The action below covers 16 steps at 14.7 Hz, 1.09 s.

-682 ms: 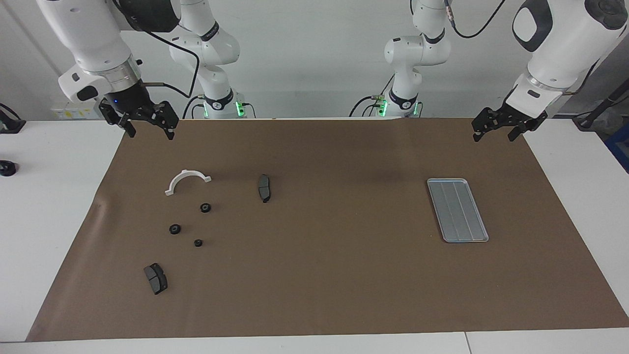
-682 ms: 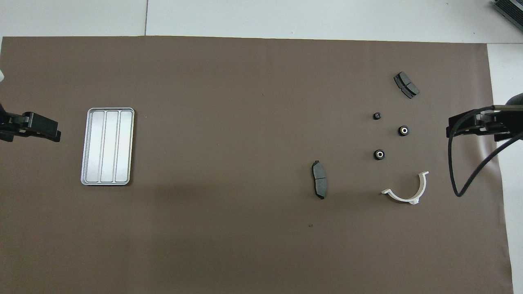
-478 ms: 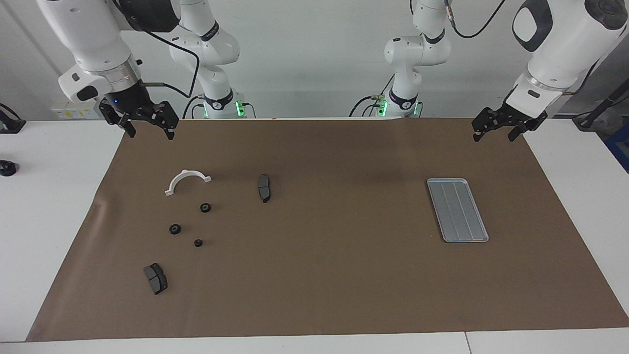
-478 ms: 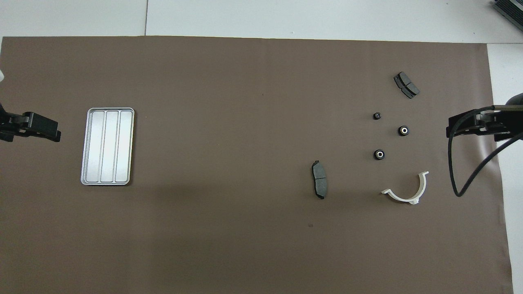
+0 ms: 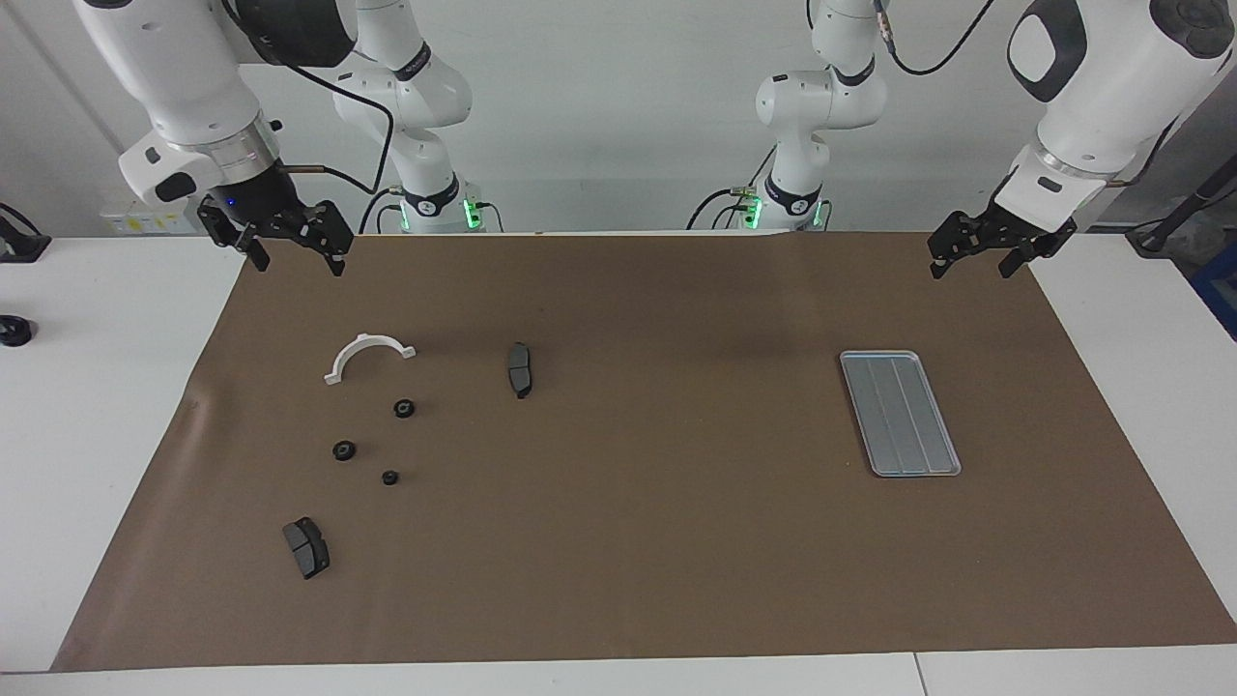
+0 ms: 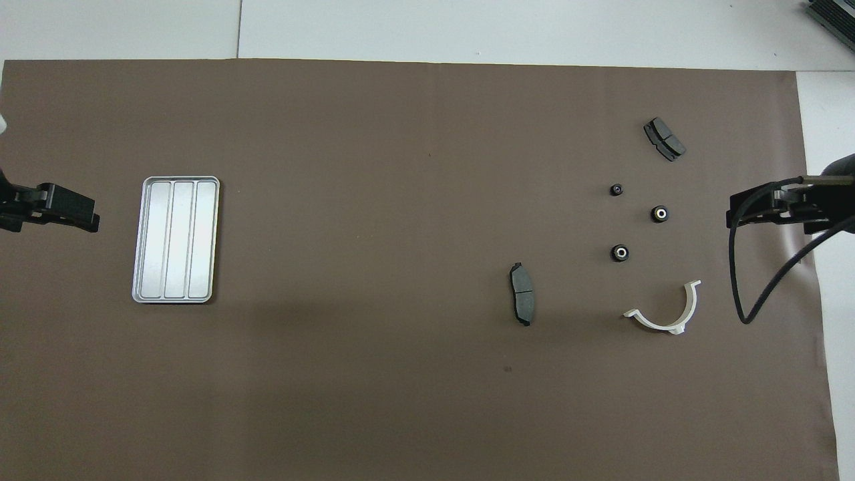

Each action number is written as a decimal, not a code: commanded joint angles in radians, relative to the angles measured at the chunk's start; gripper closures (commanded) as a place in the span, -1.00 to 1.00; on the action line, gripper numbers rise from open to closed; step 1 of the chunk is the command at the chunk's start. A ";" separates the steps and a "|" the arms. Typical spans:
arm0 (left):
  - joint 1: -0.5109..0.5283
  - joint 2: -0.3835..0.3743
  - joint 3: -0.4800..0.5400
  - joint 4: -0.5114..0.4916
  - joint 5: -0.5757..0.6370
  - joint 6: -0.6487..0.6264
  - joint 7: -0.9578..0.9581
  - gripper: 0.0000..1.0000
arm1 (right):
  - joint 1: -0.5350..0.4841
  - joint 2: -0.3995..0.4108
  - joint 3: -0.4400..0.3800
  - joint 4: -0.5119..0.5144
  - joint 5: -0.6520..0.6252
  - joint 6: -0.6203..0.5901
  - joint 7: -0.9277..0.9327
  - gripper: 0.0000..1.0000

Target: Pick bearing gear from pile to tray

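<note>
My right gripper should keep going down, because there is open mat around the bearing gear nearest its fingers. It should reach that gear [image 5: 344,450] and close around the gear's rim.
The pile lies on the brown mat toward the right arm's end of the table. It holds three small black bearing gears [image 5: 404,409] [image 5: 343,450] [image 5: 389,478], a white half-ring bracket [image 5: 365,339] and two dark brake pads [image 5: 520,368] [image 5: 306,547]. The silver ridged tray [image 5: 899,413] sits bare toward the left arm's end. My right gripper [image 5: 297,263] hangs open and holds nothing, over the mat's corner by the bracket. My left gripper [image 5: 971,270] waits open over the mat's other robot-side corner, above the tray's end of the table.
In the overhead view the gears [image 6: 620,253] [image 6: 659,214] [image 6: 616,190] lie between the bracket [image 6: 658,324] and the farther brake pad [image 6: 664,139]. A black cable [image 6: 738,280] droops from the right arm. White tabletop borders the mat [image 6: 374,200].
The right gripper has crept a little inward over the mat toward the pile. The left arm and all the parts stay where they were.
</note>
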 commanded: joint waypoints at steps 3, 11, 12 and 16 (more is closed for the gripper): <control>0.010 -0.027 -0.009 -0.031 0.022 0.008 0.000 -1.00 | -0.040 -0.014 0.003 -0.205 0.019 0.241 -0.055 -1.00; 0.010 -0.027 -0.009 -0.031 0.022 0.008 0.000 -1.00 | -0.043 0.337 0.003 -0.133 0.014 0.603 -0.162 -1.00; 0.010 -0.027 -0.009 -0.031 0.022 0.008 0.000 -1.00 | -0.046 0.348 0.003 -0.156 0.014 0.649 -0.207 -1.00; 0.010 -0.027 -0.009 -0.031 0.022 0.008 0.000 -1.00 | -0.054 0.347 0.003 -0.248 0.016 0.727 -0.301 -1.00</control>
